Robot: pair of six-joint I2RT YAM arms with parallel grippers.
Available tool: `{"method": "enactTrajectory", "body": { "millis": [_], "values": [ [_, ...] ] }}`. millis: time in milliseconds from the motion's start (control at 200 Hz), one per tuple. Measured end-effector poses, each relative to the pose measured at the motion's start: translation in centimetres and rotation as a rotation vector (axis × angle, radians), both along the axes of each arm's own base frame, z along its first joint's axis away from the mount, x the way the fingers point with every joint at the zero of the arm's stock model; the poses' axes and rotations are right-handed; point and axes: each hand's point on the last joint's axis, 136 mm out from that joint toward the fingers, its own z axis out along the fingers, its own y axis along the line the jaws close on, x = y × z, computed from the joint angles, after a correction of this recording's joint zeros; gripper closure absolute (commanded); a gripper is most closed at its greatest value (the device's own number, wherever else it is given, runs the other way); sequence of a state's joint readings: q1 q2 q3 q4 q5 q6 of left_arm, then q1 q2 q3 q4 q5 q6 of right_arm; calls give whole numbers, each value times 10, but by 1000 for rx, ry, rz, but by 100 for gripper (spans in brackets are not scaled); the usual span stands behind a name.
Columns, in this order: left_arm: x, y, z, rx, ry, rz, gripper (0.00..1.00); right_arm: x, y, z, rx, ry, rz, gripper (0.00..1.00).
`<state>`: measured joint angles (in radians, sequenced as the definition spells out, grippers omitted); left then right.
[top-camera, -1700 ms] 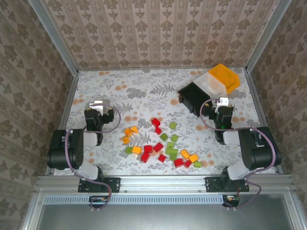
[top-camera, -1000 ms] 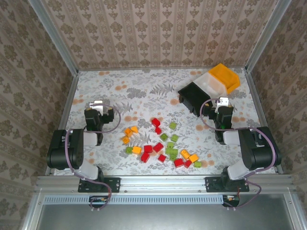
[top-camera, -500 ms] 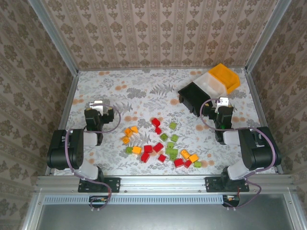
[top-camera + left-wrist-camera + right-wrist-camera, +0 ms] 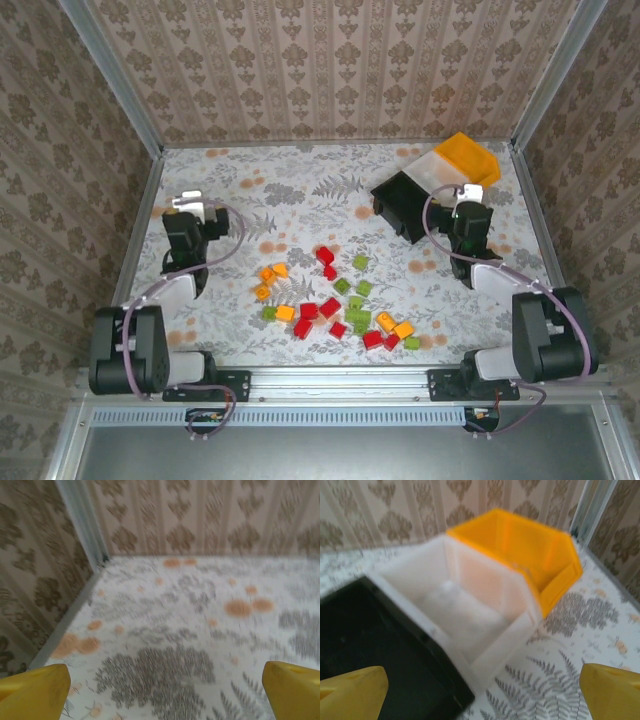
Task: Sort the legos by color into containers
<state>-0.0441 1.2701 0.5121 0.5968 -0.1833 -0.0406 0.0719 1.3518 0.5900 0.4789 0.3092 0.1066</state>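
The row of containers (image 4: 433, 178) is crooked at the back corner. My left gripper should grab the black container's side (image 4: 390, 214) and pull the row straight behind the legos.
Red (image 4: 329, 307), lime green (image 4: 358, 316) and orange-yellow (image 4: 285, 313) legos lie scattered loose on the flowered table, between the two arms. At the back right three containers sit nested in a row: black (image 4: 403, 200), white (image 4: 440, 172) and orange-yellow (image 4: 469, 158). My right gripper (image 4: 472, 192) hovers just in front of them, open; its wrist view shows the black bin (image 4: 380, 645), white bin (image 4: 465, 605) and orange-yellow bin (image 4: 530, 550) beyond the spread yellow fingertips (image 4: 350, 692). My left gripper (image 4: 187, 204) stands open over bare table at the far left, fingertips (image 4: 32, 692) wide apart.
Patterned walls close the table on three sides, with a metal corner post (image 4: 82, 525) ahead of the left gripper. The table's right edge (image 4: 530, 230) runs close to the bins. Bare tabletop (image 4: 290, 190) lies behind the brick pile.
Both arms have lifted their grippers. The left gripper went up more, the right gripper a little less. Bricks and bins lie as before.
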Motion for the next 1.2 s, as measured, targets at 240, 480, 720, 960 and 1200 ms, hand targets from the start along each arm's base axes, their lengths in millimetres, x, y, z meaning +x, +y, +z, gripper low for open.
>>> {"method": "enactTrajectory", "body": {
  "millis": [240, 480, 720, 960, 1200],
  "values": [
    [-8, 27, 26, -316, -90, 207, 0, -4, -13, 25, 174, -18, -210, 0],
    [-25, 60, 32, -700, -151, 317, 0, 9, -18, 27, 428, -12, -211, 0],
    [-11, 27, 28, -905, -95, 139, 0, 53, 59, 7, 424, 216, 88, 6],
    [-9, 3, 42, -973, -60, 15, 5, 68, 122, -24, 357, 390, 264, 11],
    [-20, -65, 83, -896, -16, -204, 14, 68, 152, -68, 333, 541, 296, 15]
  ]
}}
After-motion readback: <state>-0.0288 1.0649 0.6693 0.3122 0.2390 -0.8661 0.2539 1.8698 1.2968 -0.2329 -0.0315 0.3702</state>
